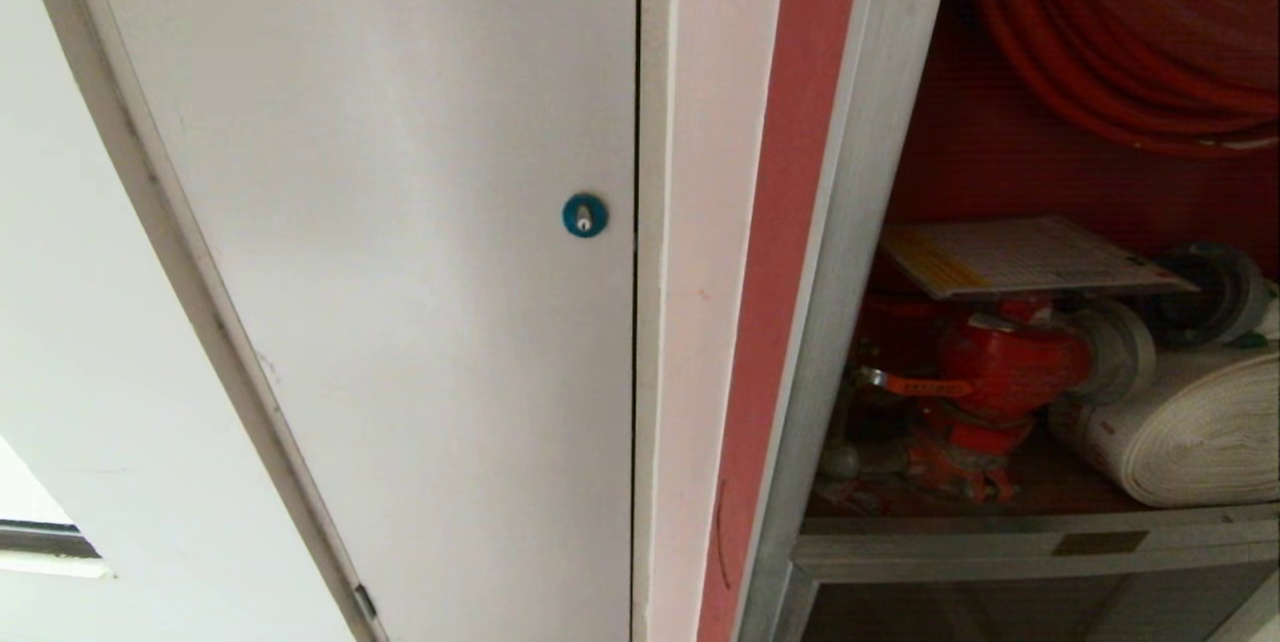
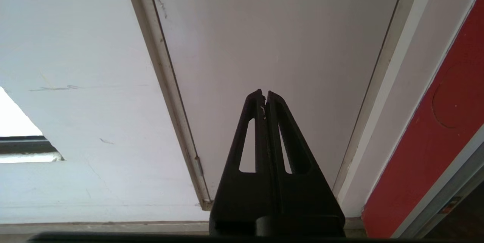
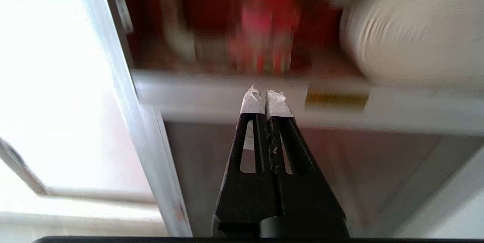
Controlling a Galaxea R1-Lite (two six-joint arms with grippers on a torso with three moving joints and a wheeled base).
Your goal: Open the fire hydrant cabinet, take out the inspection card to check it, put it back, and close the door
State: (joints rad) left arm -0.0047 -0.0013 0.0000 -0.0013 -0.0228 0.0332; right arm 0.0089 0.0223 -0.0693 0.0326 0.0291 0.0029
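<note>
The inspection card's yellow end [image 1: 936,262] sticks out clear past the red valve, so the robot's right gripper keeps moving up until it faces the card [image 1: 1046,256], and then opens.
The fire hydrant cabinet [image 1: 860,222] stands open at the right, red inside its silver frame. The inspection card [image 1: 1020,257] lies flat on top of the red valve [image 1: 1010,362]. A red hose reel [image 1: 1120,52] hangs above and a white rolled hose [image 1: 1190,432] rests at the right. The white panel at the left is a door. My right gripper [image 3: 266,93] is shut and empty, its taped tips before the silver lower rail [image 3: 189,88], below the valve [image 3: 264,27] and hose [image 3: 412,31]. My left gripper [image 2: 264,93] is shut and empty, facing the white panel [image 2: 272,35]. Neither arm shows in the head view.
A plain white panel [image 1: 400,222] with a blue round lock [image 1: 584,215] fills the wall left of the cabinet. A red strip [image 1: 790,222] runs beside the frame. Below the rail sits a dark glass panel [image 1: 1000,612]. A brass-coloured label [image 3: 335,100] marks the rail.
</note>
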